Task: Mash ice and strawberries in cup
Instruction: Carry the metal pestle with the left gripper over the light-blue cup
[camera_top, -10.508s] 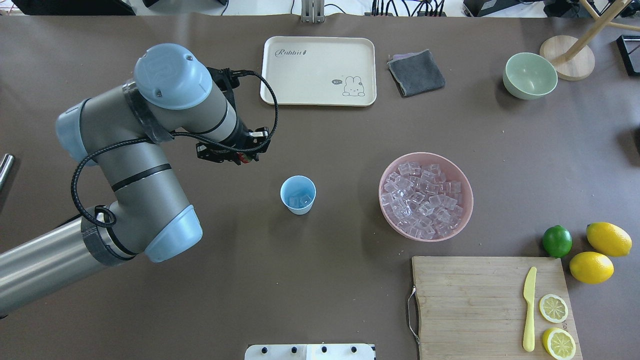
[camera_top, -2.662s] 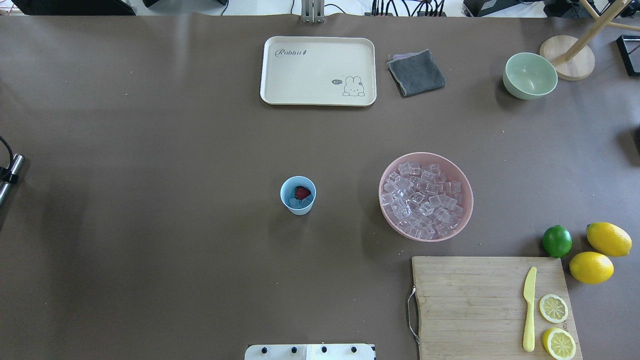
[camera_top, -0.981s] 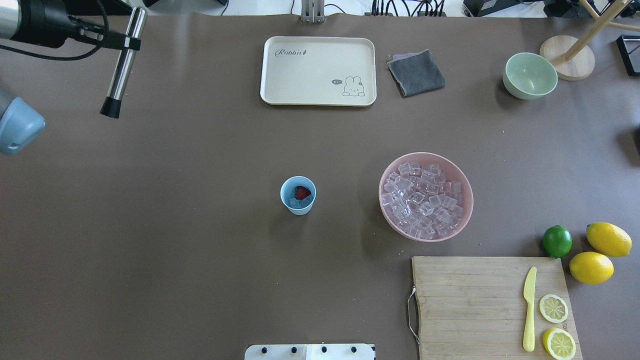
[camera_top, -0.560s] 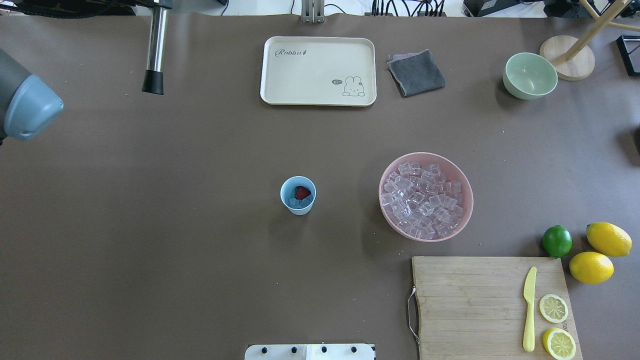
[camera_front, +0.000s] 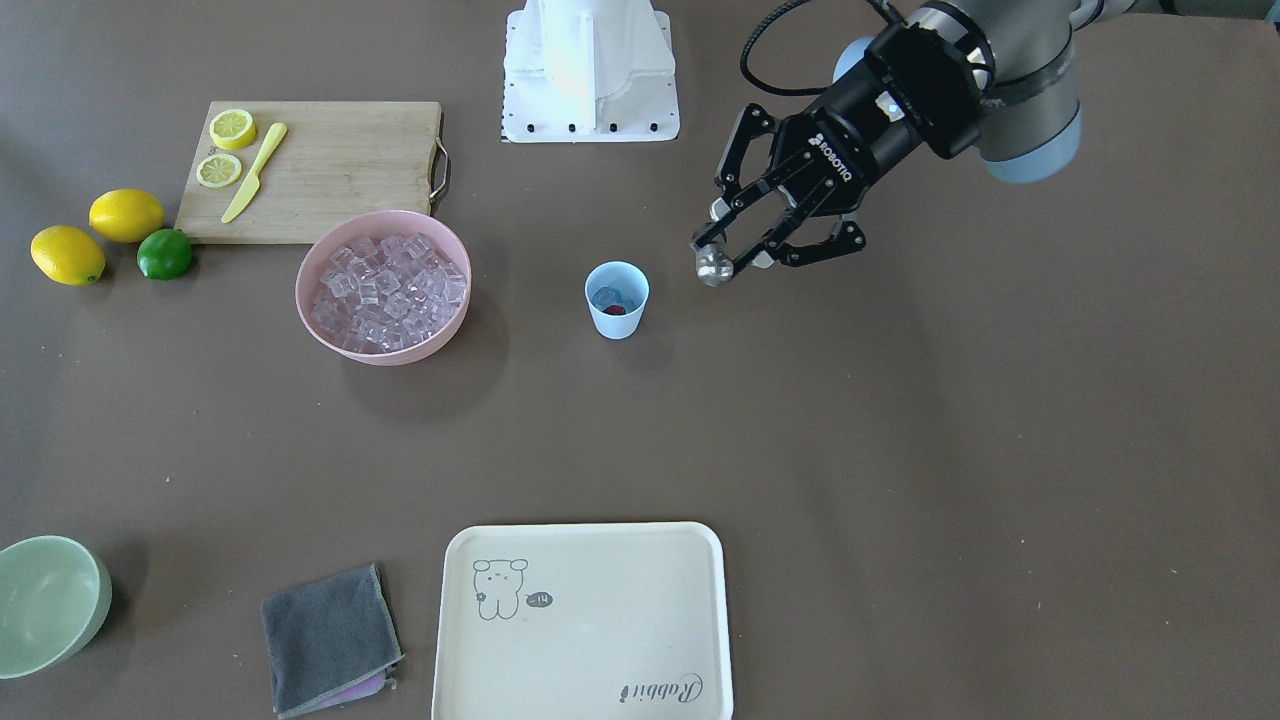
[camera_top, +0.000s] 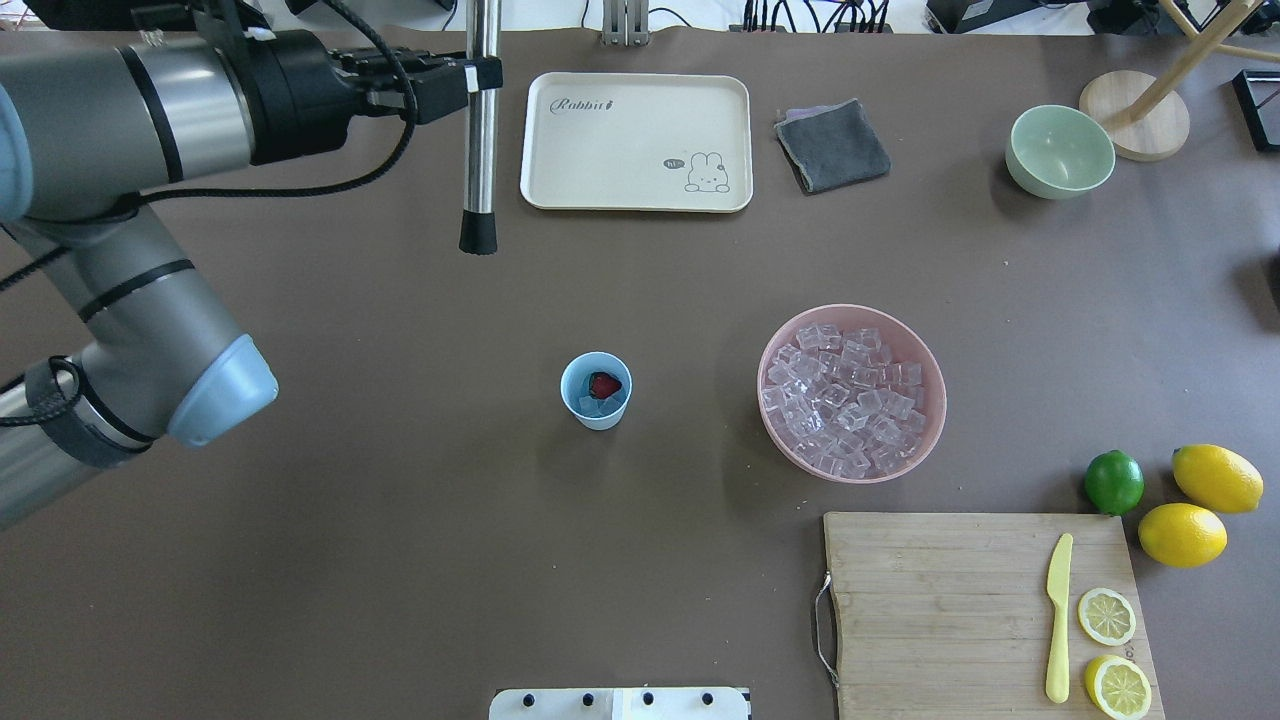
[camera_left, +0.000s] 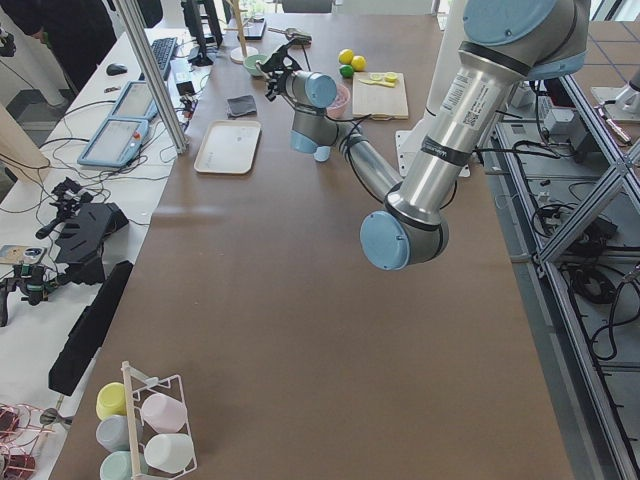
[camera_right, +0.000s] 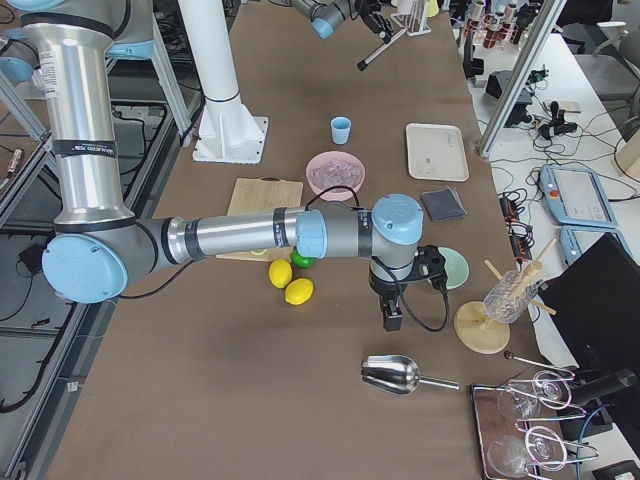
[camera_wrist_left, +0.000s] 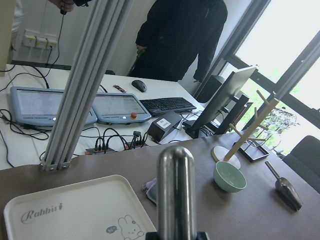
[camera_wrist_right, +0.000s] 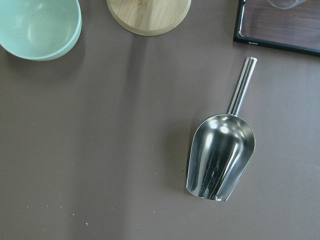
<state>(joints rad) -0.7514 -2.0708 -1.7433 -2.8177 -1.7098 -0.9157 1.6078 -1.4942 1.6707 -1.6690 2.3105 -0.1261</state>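
Note:
The steel muddler leans toward the tray, off the light-blue cup; next my left gripper straightens it, tip into the cup's opening, before mashing.
The light-blue cup (camera_top: 600, 420) stands mid-table, also in the front view (camera_front: 616, 322). Inside it a red strawberry (camera_top: 604, 384) lies on a few clear ice cubes (camera_top: 596, 405). My left gripper (camera_top: 470, 76) is shut on a steel muddler (camera_top: 480, 150) with a black tip. It holds the muddler tilted above the table, far-left of the cup and beside the tray. In the front view the left gripper (camera_front: 730, 255) appears just right of the cup. My right gripper (camera_right: 392, 316) shows only in the right side view, near the green bowl; I cannot tell its state.
A pink bowl (camera_top: 939, 393) full of ice sits right of the cup. A cream tray (camera_top: 620, 150), grey cloth (camera_top: 832, 146) and green bowl (camera_top: 1060, 152) line the far side. A cutting board (camera_top: 940, 600) holds a knife and lemon slices; a steel scoop (camera_wrist_right: 220, 155) lies below the right wrist.
The left arm has swung right with the muddler, from the table's far-left corner to beside the tray. The strawberry, earlier in the left gripper, now lies in the cup.

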